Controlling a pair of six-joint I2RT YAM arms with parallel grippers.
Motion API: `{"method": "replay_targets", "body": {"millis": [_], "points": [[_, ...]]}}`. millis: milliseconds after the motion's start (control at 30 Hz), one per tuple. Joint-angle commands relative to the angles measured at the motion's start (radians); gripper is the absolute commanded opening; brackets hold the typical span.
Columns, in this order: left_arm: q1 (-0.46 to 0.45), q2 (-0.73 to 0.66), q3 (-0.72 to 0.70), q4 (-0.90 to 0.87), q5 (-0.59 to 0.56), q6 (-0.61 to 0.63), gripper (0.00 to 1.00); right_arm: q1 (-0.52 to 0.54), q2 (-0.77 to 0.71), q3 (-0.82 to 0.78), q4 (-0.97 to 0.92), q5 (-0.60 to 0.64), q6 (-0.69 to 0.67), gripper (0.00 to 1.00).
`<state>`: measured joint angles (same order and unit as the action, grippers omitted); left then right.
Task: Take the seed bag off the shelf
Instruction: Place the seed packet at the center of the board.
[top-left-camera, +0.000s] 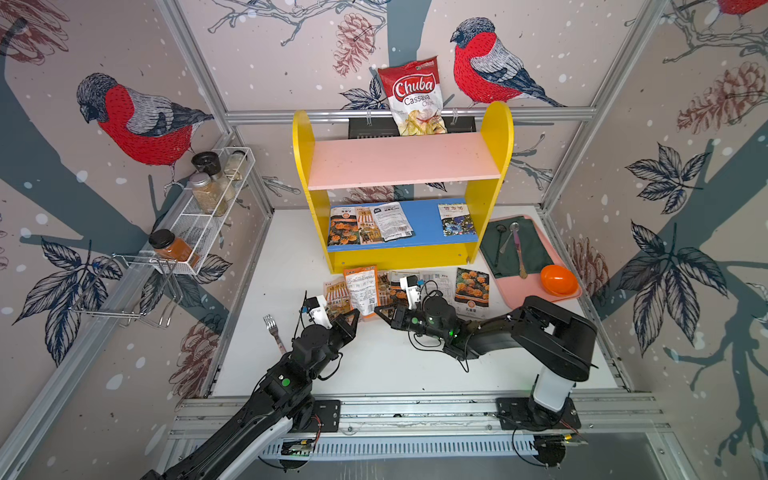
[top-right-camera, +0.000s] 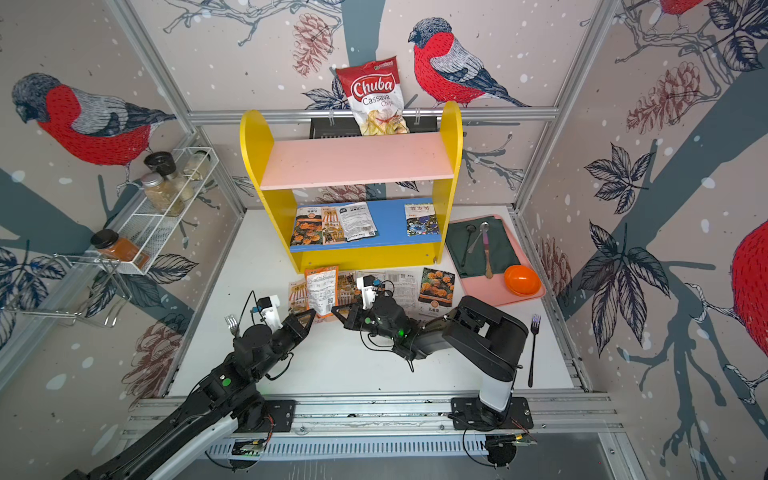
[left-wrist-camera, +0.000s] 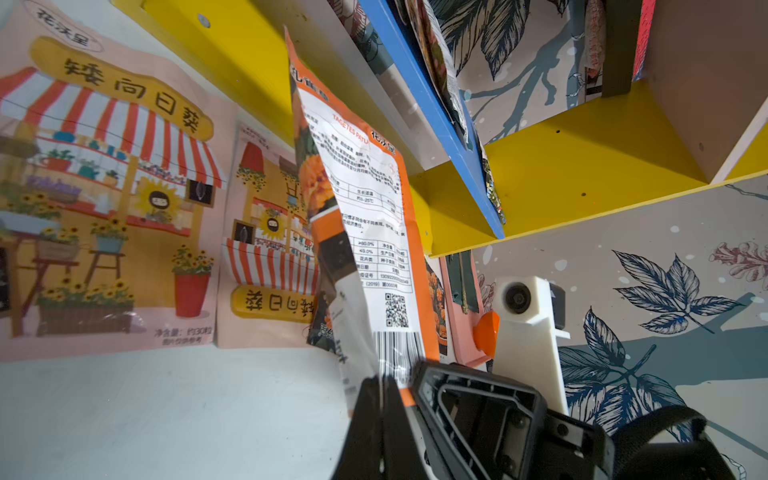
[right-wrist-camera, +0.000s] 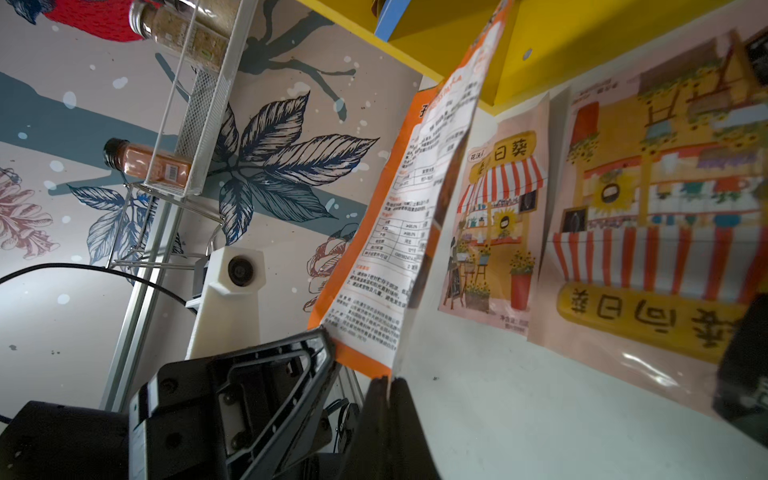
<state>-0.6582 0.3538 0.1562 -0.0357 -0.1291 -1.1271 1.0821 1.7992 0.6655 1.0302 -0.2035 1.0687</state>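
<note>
The orange seed bag is clear of the shelf and the robot's right gripper is closed on one corner (top-left-camera: 373, 308), so the left gripper should keep pulling back and then let go of its corner (top-left-camera: 360, 314).
An orange seed bag (top-left-camera: 360, 289) (top-right-camera: 321, 289) with a white printed panel is held up in front of the shelf (top-left-camera: 305, 166), just above several other seed bags lying on the table. My left gripper (top-left-camera: 355, 312) (left-wrist-camera: 384, 380) is shut on one bottom corner of the bag (left-wrist-camera: 365, 199). My right gripper (top-left-camera: 377, 310) (right-wrist-camera: 390, 380) is shut on the other bottom corner of the bag (right-wrist-camera: 407, 232). More seed bags (top-left-camera: 370, 224) and a blue-flowered one (top-left-camera: 456, 219) lie on the shelf's blue lower board (top-left-camera: 424, 232). The pink upper board (top-left-camera: 403, 160) is bare.
A pink tray (top-left-camera: 519, 297) at the right carries a green cloth, spoons and an orange bowl (top-left-camera: 559, 279). A fork (top-left-camera: 272, 328) lies left of my left arm, a black fork (top-right-camera: 533, 349) at the far right. A wire spice rack (top-left-camera: 208, 216) hangs on the left wall. A chips bag (top-left-camera: 415, 97) stands behind the shelf.
</note>
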Motion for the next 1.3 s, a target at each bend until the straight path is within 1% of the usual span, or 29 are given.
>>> {"method": "replay_targets", "body": {"millis": [0,67,233,567,633,667,733,800,900,967,1033,1067,1267], "points": [[-0.001,-0.061,-0.008,-0.151,-0.034,-0.024,0.0,0.03,0.023,0.03,-0.056,-0.041,-0.026,0.0],[-0.001,-0.095,-0.012,-0.196,-0.038,-0.039,0.0,0.045,0.035,0.034,-0.065,-0.045,-0.027,0.0],[-0.001,-0.125,-0.009,-0.27,-0.04,-0.056,0.0,0.062,0.043,0.025,-0.054,-0.037,-0.021,0.0],[-0.001,-0.136,-0.003,-0.323,-0.053,-0.075,0.0,0.057,0.044,0.017,-0.025,-0.03,-0.007,0.0],[-0.001,-0.136,0.002,-0.338,-0.057,-0.076,0.09,0.053,0.041,0.011,-0.018,-0.028,-0.003,0.0],[-0.001,-0.134,0.006,-0.348,-0.06,-0.076,0.17,0.048,0.04,0.009,-0.015,-0.029,-0.002,0.0],[-0.001,-0.131,0.016,-0.363,-0.067,-0.071,0.25,0.041,0.035,0.003,-0.012,-0.029,-0.001,0.0],[-0.001,-0.133,0.032,-0.384,-0.081,-0.059,0.38,0.035,0.032,-0.004,-0.005,-0.03,-0.001,0.0],[-0.001,-0.123,0.068,-0.413,-0.099,-0.036,0.62,0.032,0.027,-0.01,0.0,-0.03,-0.001,0.0],[-0.001,-0.102,0.094,-0.429,-0.103,-0.018,0.81,0.033,0.022,-0.013,0.0,-0.032,-0.005,0.0],[-0.001,-0.073,0.122,-0.434,-0.101,-0.001,0.93,0.032,0.017,-0.015,-0.008,-0.033,-0.008,0.0],[-0.001,-0.055,0.139,-0.435,-0.103,0.011,0.96,0.034,0.012,-0.017,-0.01,-0.035,-0.01,0.0],[0.001,0.02,0.255,-0.439,-0.148,0.095,0.96,0.052,-0.015,-0.041,-0.038,-0.045,-0.024,0.0]]}}
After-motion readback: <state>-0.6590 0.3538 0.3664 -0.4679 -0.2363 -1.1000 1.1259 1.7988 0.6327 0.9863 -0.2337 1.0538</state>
